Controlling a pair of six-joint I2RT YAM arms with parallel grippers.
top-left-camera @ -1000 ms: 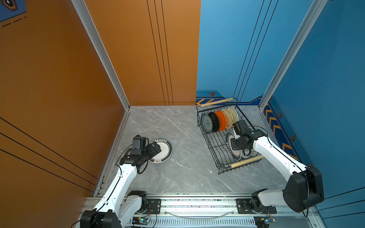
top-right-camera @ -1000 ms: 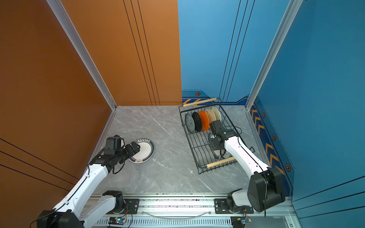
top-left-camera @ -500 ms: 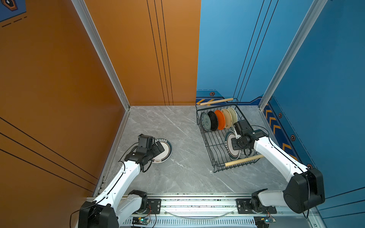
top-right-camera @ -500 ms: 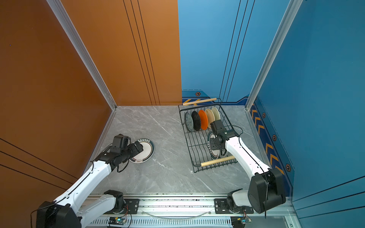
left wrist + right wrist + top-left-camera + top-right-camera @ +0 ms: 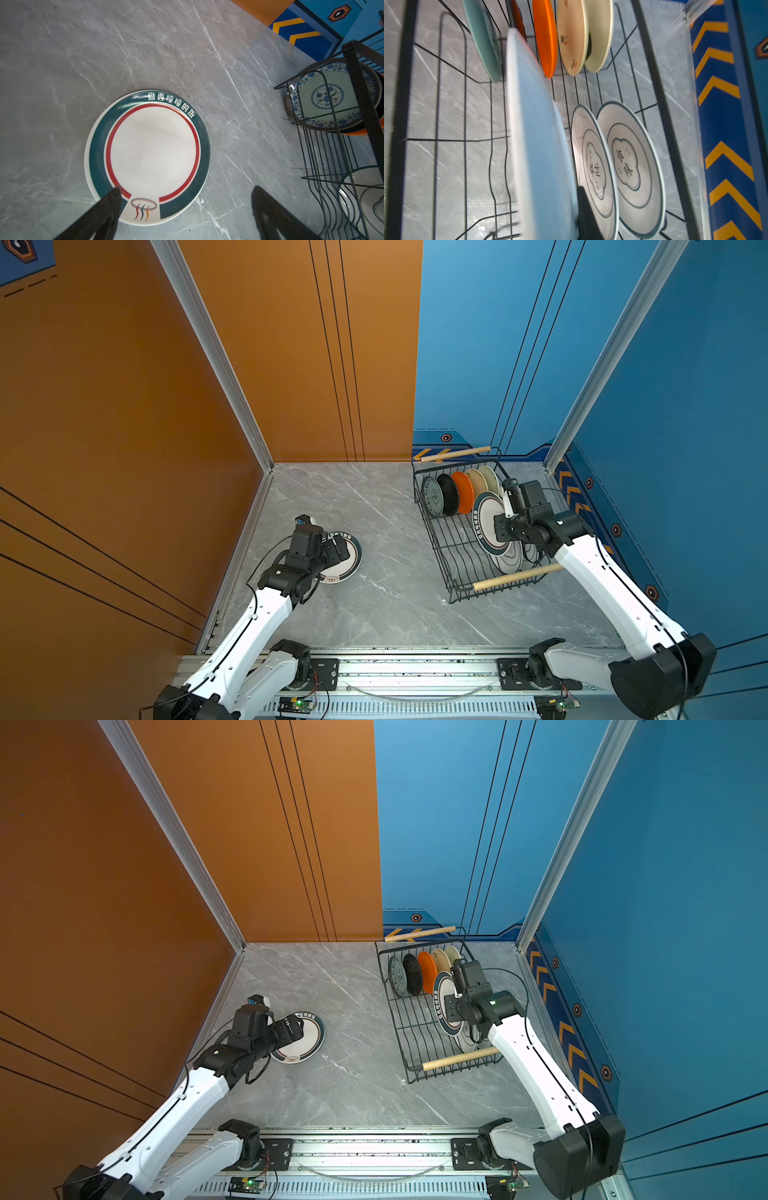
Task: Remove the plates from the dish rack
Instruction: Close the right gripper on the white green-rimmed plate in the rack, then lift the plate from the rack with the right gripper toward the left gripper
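Note:
My left gripper should keep moving toward the plate's lettered rim (image 5: 477, 525) and close there, because that rim is free and my right gripper is holding the raised plate (image 5: 490, 520).
The black wire dish rack (image 5: 432, 531) (image 5: 399, 1027) stands at the right, a wooden rod handle (image 5: 517, 576) at its near end. My right gripper (image 5: 500, 526) (image 5: 451, 1009) is shut on the rim of a large white dark-rimmed plate (image 5: 484, 522) (image 5: 537, 145), held upright and raised in the rack; one finger (image 5: 586, 212) shows behind it. Two more large white plates (image 5: 593, 166) lean beside it. Small teal, black, orange (image 5: 463, 491) and cream plates stand at the far end. My left gripper (image 5: 338, 549) (image 5: 187, 189) hangs open over a white plate (image 5: 153, 153) lying flat on the table.
The grey marble table (image 5: 390, 531) is walled in by an orange panel on the left and blue panels behind and to the right. The rack sits close to the right blue wall (image 5: 582, 506). A metal rail (image 5: 395, 672) runs along the front edge.
My right gripper has shut on the large plate and lifted it higher in the rack. The left gripper has drifted slightly right over the flat plate, staying open.

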